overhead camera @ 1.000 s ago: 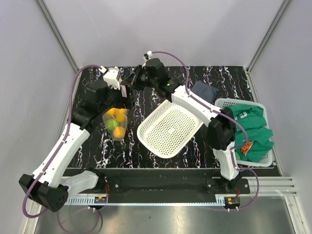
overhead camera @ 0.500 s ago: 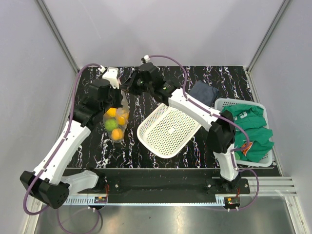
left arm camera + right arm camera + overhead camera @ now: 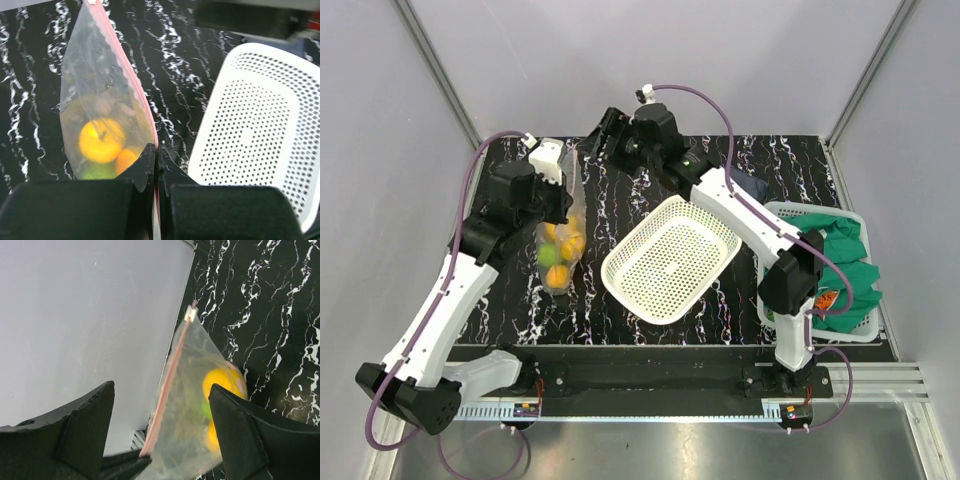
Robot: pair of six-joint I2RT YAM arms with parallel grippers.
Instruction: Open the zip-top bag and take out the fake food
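The zip strip's slider end [image 3: 191,314] points toward the back, across the fingers of my right gripper, so my left gripper should swing that slider end over toward the dark blue cloth [image 3: 752,186].
The zip-top bag [image 3: 572,215] hangs clear and crinkly at the table's left, its pinkish zip strip [image 3: 131,80] running up one edge. The fake food [image 3: 560,252] sits in the bag's bottom: orange and yellow fruits [image 3: 101,140] and a green one [image 3: 97,172]. My left gripper [image 3: 156,150] is shut on the zip strip and holds the bag up. My right gripper [image 3: 598,140] stands open just right of the bag's top. In the right wrist view, the right gripper [image 3: 161,386] has wide jaws framing the bag [image 3: 200,415] without touching it.
A white mesh basket [image 3: 670,255] lies tilted in the middle, right of the bag. A dark blue folded cloth [image 3: 745,185] is behind it. A second white basket [image 3: 785,212] with green clothing [image 3: 840,260] stands at the right edge. Grey walls close in at the back and left.
The left gripper closed on the bag's zip edge. The right gripper let go, opened wide and drew back toward the far right.
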